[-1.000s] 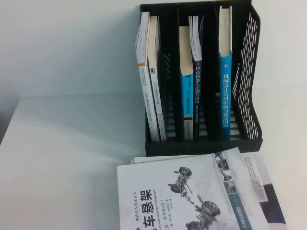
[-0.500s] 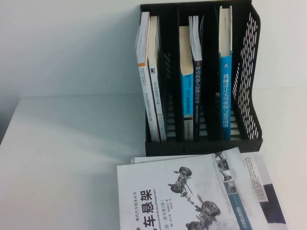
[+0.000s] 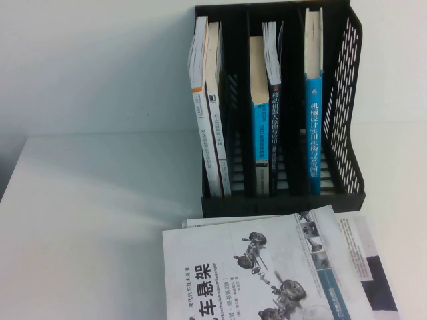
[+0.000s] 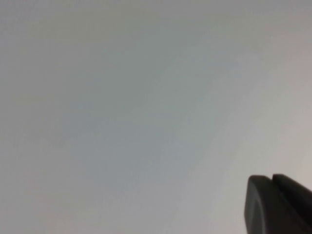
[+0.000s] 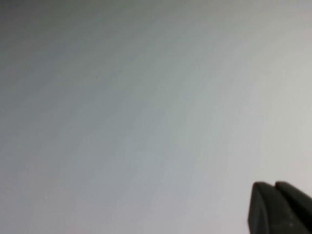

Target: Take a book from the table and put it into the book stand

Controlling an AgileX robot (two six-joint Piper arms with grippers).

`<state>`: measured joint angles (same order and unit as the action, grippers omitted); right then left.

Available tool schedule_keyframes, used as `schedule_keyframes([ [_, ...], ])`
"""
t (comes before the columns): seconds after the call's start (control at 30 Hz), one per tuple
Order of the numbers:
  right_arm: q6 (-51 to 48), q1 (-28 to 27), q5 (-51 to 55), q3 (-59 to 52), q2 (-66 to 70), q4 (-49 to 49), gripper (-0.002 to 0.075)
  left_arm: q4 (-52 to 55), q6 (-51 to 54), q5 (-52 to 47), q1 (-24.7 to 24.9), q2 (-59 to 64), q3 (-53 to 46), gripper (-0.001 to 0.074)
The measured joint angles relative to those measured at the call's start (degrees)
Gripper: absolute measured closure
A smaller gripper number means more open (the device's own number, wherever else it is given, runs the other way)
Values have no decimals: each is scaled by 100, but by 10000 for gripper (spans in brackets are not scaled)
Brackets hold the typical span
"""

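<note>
The white-covered book [image 3: 257, 273] is lying flat on top of another book, so my right gripper should push its blue-striped edge [image 3: 348, 257] until the opposite edge sticks out for my left gripper.
The book [image 3: 257, 270], white-covered with a grey car-suspension drawing and bold black title, lies flat at the table's [image 3: 87, 213] front edge, on top of another book. The black book stand [image 3: 347, 113] stands upright just behind it, with several books in its three slots. Neither arm shows in the high view. In the left wrist view my left gripper [image 4: 271, 178] is shut, its black tips pressed together over bare white surface. In the right wrist view my right gripper [image 5: 274, 185] is likewise shut, holding nothing.
A second book [image 3: 367, 260] with a blue-and-white cover peeks out from under the book on its right. In the stand, two white-spined books [image 3: 207, 133] lean in the left slot, two fill the middle, and a blue-spined book [image 3: 313, 120] stands in the right.
</note>
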<state>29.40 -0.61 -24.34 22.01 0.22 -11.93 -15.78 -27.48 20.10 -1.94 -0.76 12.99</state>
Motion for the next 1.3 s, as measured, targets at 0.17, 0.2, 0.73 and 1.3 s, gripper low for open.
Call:
schedule_keyframes([
  [0.17, -777, 0, 1498, 1348, 733, -455, 729, 1074, 154, -954, 0, 475, 947, 738],
  [0.2, -1013, 0, 1890, 1609, 987, -494, 729, 1190, 163, -1116, 0, 629, 1062, 738],
  [0.73, -304, 782, 5753, 3033, 3956, -1831, 729, 1055, -218, -4142, 0, 3475, 2137, 738],
  [1.3, 195, 1968, 6190, 2737, 6142, -2158, 729, -610, 461, -5694, 0, 4393, 2137, 738],
])
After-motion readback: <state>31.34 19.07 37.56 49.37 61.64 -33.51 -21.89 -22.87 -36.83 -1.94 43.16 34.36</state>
